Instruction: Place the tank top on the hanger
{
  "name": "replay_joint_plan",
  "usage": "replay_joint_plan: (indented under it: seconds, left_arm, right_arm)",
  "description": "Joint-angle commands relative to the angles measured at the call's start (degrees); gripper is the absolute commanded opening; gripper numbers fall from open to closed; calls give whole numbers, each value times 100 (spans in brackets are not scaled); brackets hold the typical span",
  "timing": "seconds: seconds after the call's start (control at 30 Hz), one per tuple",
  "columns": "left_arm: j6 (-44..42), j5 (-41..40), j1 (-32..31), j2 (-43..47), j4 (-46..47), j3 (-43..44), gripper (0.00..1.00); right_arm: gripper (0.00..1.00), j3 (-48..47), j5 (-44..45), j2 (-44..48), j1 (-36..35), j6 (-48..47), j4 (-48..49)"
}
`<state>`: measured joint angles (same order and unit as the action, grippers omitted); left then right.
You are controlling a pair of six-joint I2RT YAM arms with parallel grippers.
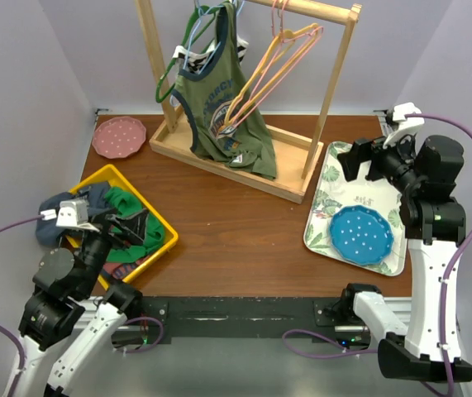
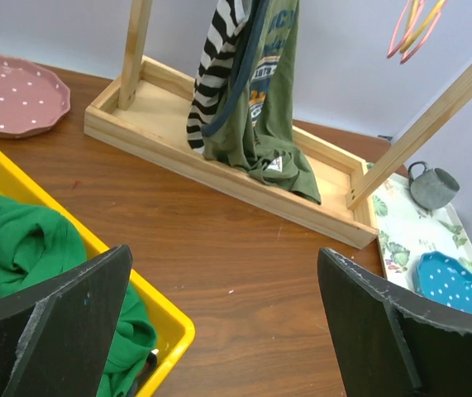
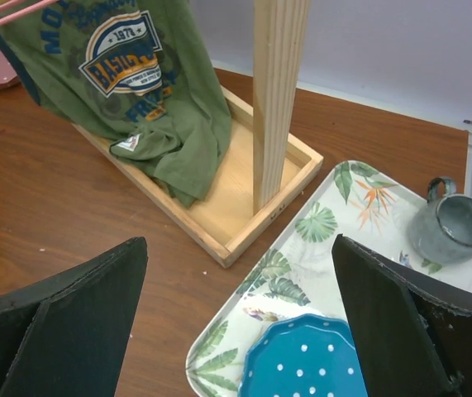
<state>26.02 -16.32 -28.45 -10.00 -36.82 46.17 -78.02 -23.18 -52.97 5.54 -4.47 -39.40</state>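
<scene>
My open left gripper should keep going down until its fingers are on both sides of the bright green tank top's raised fold, because that fold lies uncovered in the yellow bin.
The bright green tank top lies crumpled in the yellow bin at the left; it also shows in the left wrist view. The yellow-orange hanger hangs on the wooden rack among the pink hangers, and its lower part shows in the left wrist view. My left gripper is open and empty, high above the bin. My right gripper is open and empty, above the floral tray's far-left part.
The wooden rack stands at the back with an olive printed top, a striped garment and a dark green hanger. A pink plate is at the back left. The floral tray holds a blue plate and a grey mug.
</scene>
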Motion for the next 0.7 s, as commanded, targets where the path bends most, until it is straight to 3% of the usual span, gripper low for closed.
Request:
replay_joint_plan:
  seconds: [0.0,0.13,0.23,0.27,0.3,0.33,0.4,0.47,0.57,0.67]
  left_arm:
    - [70,5,32,-124,412,-266,100]
    - [52,-3,32,-476,806,-626,100]
    - [52,6,32,-775,1359,-1004,100]
    - [104,-47,32,-967,1492,-1075,100]
    - [140,-108,32,-1082,1615,-1214,100]
    - [166,-257,41,-1214,1825,-1259,100]
    - [289,-389,58,-1723,1976,-1295,100]
    - [368,-451,128,-2318,2099,-1251,100]
    - [561,-102,724,-3049,2143,-1049,100]
    - [955,1197,2155,-3542,2442,-1154,100]
  right_arm:
    - [99,94,-169,94,8,87,195]
    - [99,322,-625,68,8,-123,231]
    - [99,778,-2282,6,8,-956,152]
    - [99,1075,-2775,-90,8,-1638,-48]
    - [99,1313,-3737,-160,0,-1767,-16]
    - [99,1568,-4094,-231,0,-1759,167]
    - [99,2297,-4492,-363,8,-1610,878]
    - [99,2737,-4275,-363,0,-1618,1380]
    - [99,2985,-4291,-503,0,-1698,1566]
    - [99,2845,-4239,-600,0,-1986,1261]
